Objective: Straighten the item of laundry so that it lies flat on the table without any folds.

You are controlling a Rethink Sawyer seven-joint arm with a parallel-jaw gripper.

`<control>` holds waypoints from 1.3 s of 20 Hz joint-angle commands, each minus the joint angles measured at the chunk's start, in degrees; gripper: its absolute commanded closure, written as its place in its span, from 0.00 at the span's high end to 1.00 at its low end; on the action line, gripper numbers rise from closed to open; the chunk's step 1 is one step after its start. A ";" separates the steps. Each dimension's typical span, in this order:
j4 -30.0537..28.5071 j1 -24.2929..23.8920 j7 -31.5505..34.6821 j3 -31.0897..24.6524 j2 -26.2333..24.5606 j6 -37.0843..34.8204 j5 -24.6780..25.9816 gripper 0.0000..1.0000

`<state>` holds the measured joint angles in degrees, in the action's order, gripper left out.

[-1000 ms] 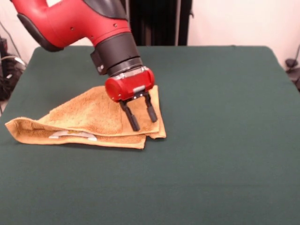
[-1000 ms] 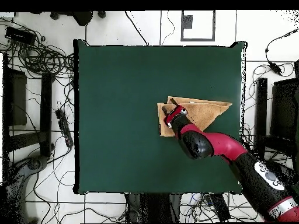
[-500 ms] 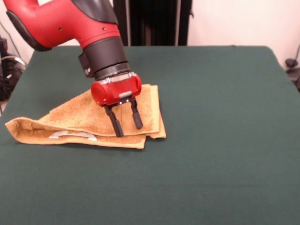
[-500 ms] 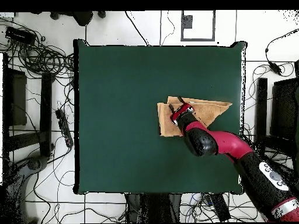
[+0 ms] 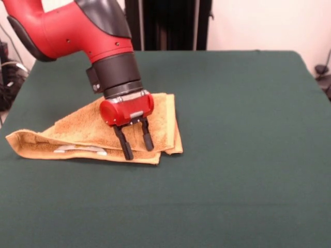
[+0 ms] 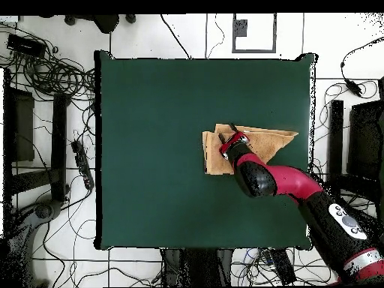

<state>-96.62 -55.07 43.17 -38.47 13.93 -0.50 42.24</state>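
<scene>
The towel's fold [image 5: 137,144] will peel back and spread the towel open when I pull it, because the edge of the towel's top layer lies loose across the white label [image 5: 80,149].
The item of laundry [image 5: 88,132] is an orange-tan towel folded over into a rough triangle on the dark green table [image 5: 232,144]. A small white label [image 5: 80,150] shows along its front edge. In the overhead view the item of laundry [image 6: 270,139] lies right of the table's [image 6: 157,150] middle. My gripper [image 5: 137,150] is open, its two black fingers [image 5: 126,149] pointing down onto the towel's front folded edge, near its right corner. From above, my gripper [image 6: 227,140] sits over the towel's left part.
Cables and dark stands [image 6: 52,112] crowd the floor around the table in the overhead view. A dark curtain [image 5: 165,23] hangs behind the table's far edge.
My gripper has shifted left across the towel and dropped lower, so its fingertips now reach the front folded edge. The towel has not moved.
</scene>
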 commanded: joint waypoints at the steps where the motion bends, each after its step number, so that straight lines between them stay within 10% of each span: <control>1: 5.76 4.74 4.68 5.21 -2.17 -5.86 3.07 1.00; 26: 7.46 18.13 14.18 21.86 3.46 -4.60 -3.09 1.00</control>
<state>-94.04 -41.39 43.18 -26.25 21.01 0.34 39.96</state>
